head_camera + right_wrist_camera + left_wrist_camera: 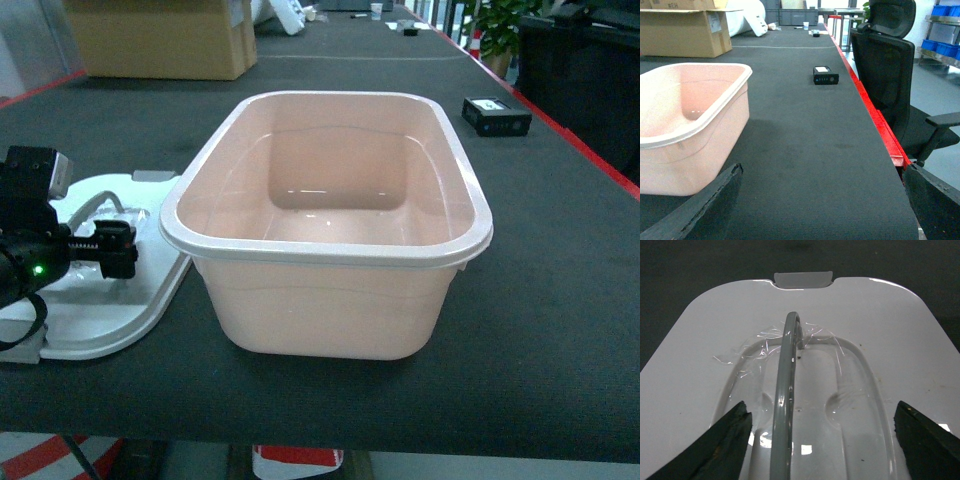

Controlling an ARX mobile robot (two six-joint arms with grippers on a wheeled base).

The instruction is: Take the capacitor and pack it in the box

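Observation:
The white lid (pixel 150 270) has a rounded outline that matches the box's rim (pixel 325 253). I expect the white lid to cover the box's whole opening when I carry it over.
The box (pixel 330 220), a pale pink tub, stands open and empty mid-table; its near corner shows in the right wrist view (pixel 685 125). Its white lid (pixel 100 310) lies flat to the left. My left gripper (pixel 822 410) hovers open over the lid (pixel 880 315), its fingers either side of the upright grey handle (pixel 785 390) without touching it; in the head view it (pixel 118 250) sits over the lid. A small black block with a white label, the capacitor (pixel 495 115) (pixel 825 75), lies far right of the box. My right gripper (pixel 822 170) is open over bare mat.
A brown cardboard carton (pixel 165 35) stands at the far left of the table. The red table edge (pixel 880 125) runs along the right, with a black office chair (pixel 885 60) beyond it. Blue bins (pixel 945 45) sit on a shelf far right.

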